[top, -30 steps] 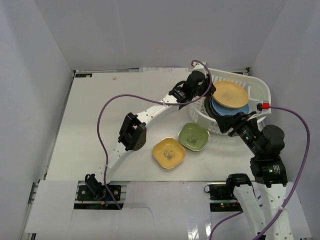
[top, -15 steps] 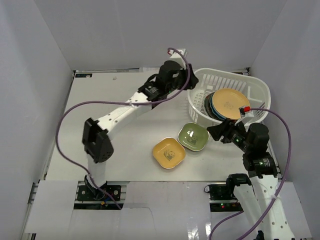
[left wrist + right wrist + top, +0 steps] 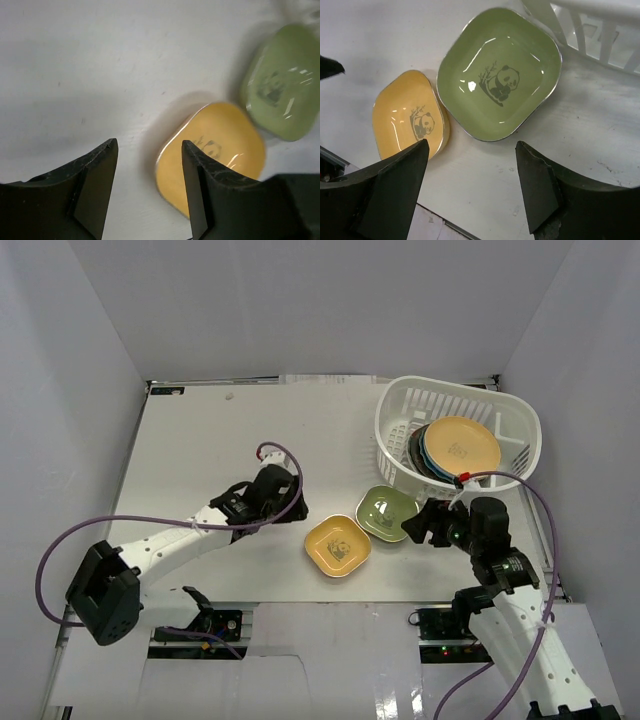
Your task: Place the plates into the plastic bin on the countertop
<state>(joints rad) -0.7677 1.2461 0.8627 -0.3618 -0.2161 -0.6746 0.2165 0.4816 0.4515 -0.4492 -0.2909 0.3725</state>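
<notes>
I expect the small square yellow plate (image 3: 338, 545) to nest onto the green plate when I stack them in the bin, because it matches the green plate's shape (image 3: 387, 512).
The white plastic bin (image 3: 520, 420) stands at the back right of the countertop (image 3: 200, 460) and holds a stack of plates with the round yellow plate (image 3: 462, 443) on top. The green plate (image 3: 387, 513) and the small square yellow plate (image 3: 338, 545) lie on the countertop in front of it. My left gripper (image 3: 296, 506) is open and empty, just left of the yellow square plate (image 3: 220, 150), low over the counter. My right gripper (image 3: 420, 524) is open and empty, just right of the green plate (image 3: 500, 75).
Pale grey walls close in the countertop on three sides. Purple cables loop from both arms, the left one (image 3: 60, 550) over the near left of the counter. The bin's slotted wall (image 3: 600, 30) is close to my right gripper.
My left arm has swung away from the bin and come down toward the near left, ending beside the yellow square plate. My right gripper has dropped from the bin's front to beside the green plate.
</notes>
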